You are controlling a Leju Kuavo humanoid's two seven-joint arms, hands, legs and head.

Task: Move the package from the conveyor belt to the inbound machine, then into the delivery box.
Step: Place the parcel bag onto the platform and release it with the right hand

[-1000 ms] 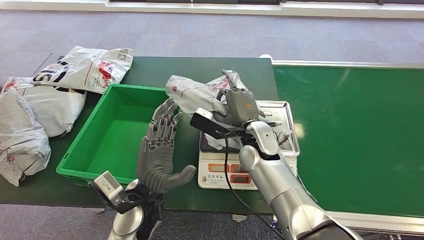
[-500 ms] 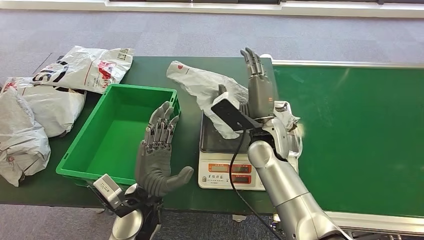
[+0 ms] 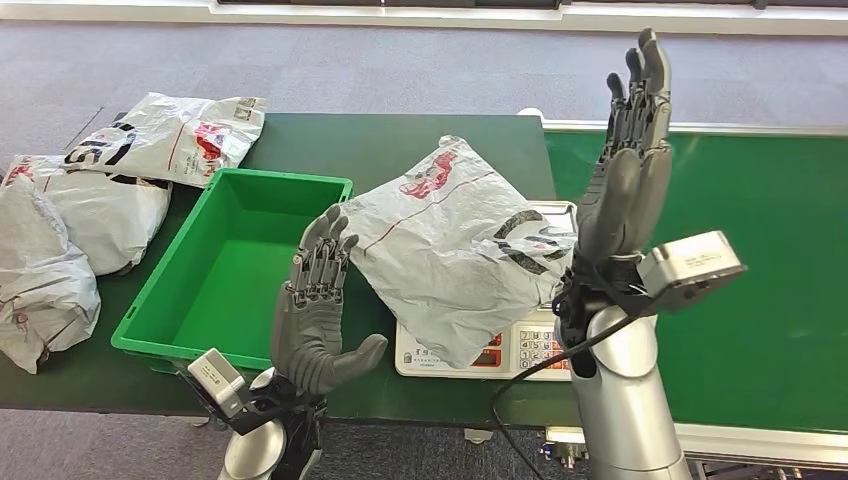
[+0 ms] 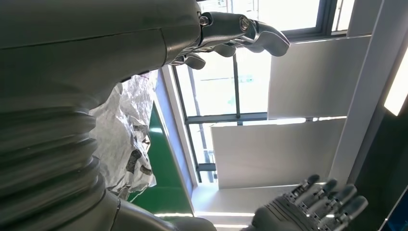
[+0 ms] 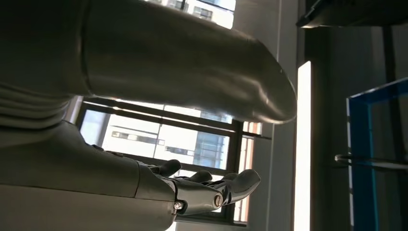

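The package's loose corner (image 3: 458, 345) hangs over the scale's display, so I expect the package to bunch up and fold around my left gripper once I lift it.
A grey-white plastic package (image 3: 450, 250) with red and black print lies spread over the weighing scale (image 3: 520, 352), its left edge hanging towards the green box (image 3: 230, 270). My right hand (image 3: 625, 170) is raised well above the scale, palm flat, fingers straight up, holding nothing. My left hand (image 3: 315, 310) stands upright between the box and the package, fingers apart, close to the package's left edge; contact cannot be told. The left wrist view shows the package (image 4: 127, 139) behind my left hand (image 4: 231, 29). In the right wrist view my right hand's fingers (image 5: 211, 188) are empty.
The green conveyor belt (image 3: 720, 260) runs along the right. Several other grey packages (image 3: 170, 135) lie on the dark table to the left of the box. The scale's display and keypad face the table's front edge.
My right hand has let go of the package and swung up and to the right, fingers opening. The package has dropped flat onto the scale. My left hand has barely moved.
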